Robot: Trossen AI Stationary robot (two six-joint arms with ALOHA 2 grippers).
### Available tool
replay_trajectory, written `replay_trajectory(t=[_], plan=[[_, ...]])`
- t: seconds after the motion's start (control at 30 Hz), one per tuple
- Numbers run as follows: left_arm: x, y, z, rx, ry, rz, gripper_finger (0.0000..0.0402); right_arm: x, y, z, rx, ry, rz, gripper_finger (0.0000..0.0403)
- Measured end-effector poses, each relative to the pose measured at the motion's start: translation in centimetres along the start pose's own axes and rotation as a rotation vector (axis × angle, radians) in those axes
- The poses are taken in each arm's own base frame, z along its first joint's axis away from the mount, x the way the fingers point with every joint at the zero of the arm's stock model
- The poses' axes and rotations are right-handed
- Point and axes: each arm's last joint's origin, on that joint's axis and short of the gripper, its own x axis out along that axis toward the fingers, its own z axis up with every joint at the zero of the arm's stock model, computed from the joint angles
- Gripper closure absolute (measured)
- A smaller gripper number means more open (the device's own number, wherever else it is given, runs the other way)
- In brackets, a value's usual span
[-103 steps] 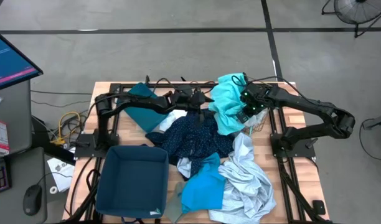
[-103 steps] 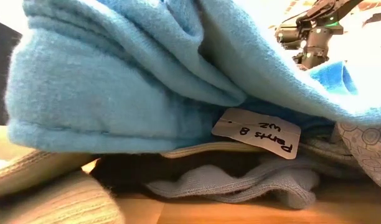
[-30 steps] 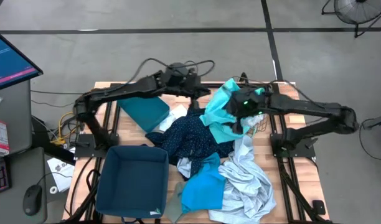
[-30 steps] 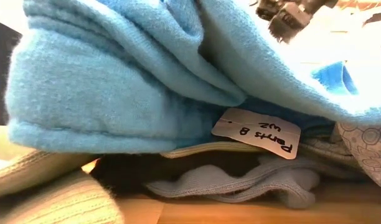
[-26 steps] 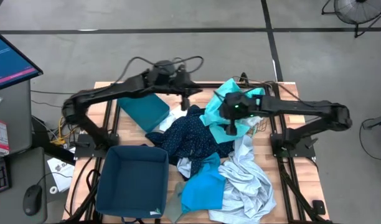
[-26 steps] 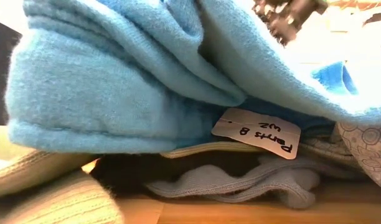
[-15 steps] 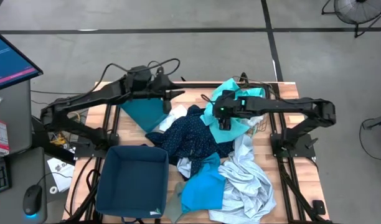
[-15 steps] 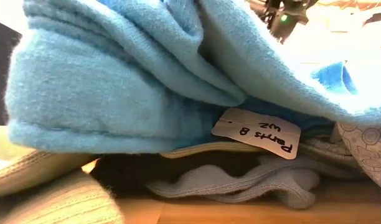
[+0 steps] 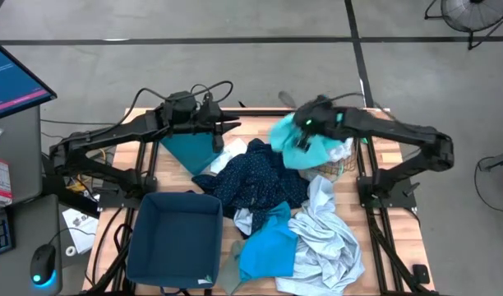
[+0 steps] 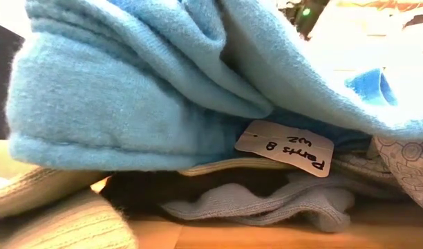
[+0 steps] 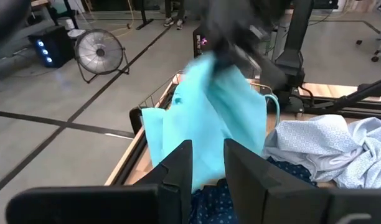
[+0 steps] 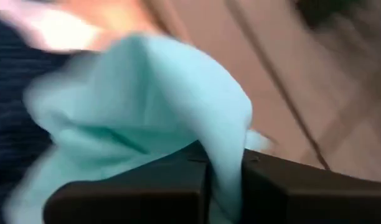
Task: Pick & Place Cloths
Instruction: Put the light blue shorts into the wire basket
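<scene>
The turquoise cloth [image 9: 296,157] is hanging next to the basket, over the navy dotted cloth. So my right gripper should swing back over the wire-mesh basket [image 9: 334,169] and push the turquoise cloth in.
My right gripper [image 9: 305,123] is shut on the turquoise-and-white cloth [image 9: 302,146] above the table's far middle, beside the wire-mesh basket [image 9: 340,167]. The cloth hangs in the left wrist view [image 11: 209,118]. My left gripper [image 9: 229,127] is part open and empty at the far left, pointing at the cloth. The navy dotted cloth [image 9: 260,182] lies mid-table. The pale grey-blue cloth [image 9: 329,234] and the bright blue cloth [image 9: 268,247] lie on the near side. The small grey-green cloth [image 9: 227,273] lies at the near edge. My right gripper pinches a fold of the turquoise-and-white cloth [image 12: 225,158] between its two fingers, coming from above. The cloth hangs bunched below the gripper [image 11: 206,81]. Its lower end [image 11: 200,177] reaches down to the navy cloth.
A dark-blue bin [image 9: 173,238] stands at the near left. A teal bin [image 9: 190,148] lies at the far left under my left arm. In the low view a bright blue cloth [image 10: 128,90] with a paper tag [image 10: 284,149] fills the picture.
My right gripper has moved first toward the table's left over the turquoise-and-white cloth, then carried it up and toward the far edge; the cloth has bunched up and lifted above the navy cloth. My left gripper has drawn back toward the table's left.
</scene>
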Motion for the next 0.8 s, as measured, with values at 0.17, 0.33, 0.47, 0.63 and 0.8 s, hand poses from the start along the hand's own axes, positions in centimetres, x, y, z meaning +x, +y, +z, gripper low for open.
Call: replay_trajectory(t=[0.17,0.33,0.47,0.63,0.8], plan=[[0.0,0.0,0.0,0.000,-0.005,0.000,0.0325,-0.6,-3.9,-3.2,0.171,0.250,-0.221,0.0401],[0.0,0.0,0.1,0.000,-0.006,-0.001,0.0325,-0.2,-6.0,-5.8,0.283,0.510,-0.384,0.0402],[0.0,0.0,0.1,-0.003,-0.010,-0.001,0.0325,1.9,-5.9,-6.9,0.330,0.605,-0.376,0.0402],[0.0,0.0,0.1,-0.031,-0.012,-0.001,0.0325,7.3,-3.2,-7.6,0.317,0.569,-0.196,0.0402],[0.0,0.0,0.1,-0.033,-0.012,-0.002,0.0325,11.9,-1.6,-9.7,0.347,0.602,-0.004,0.0403]])
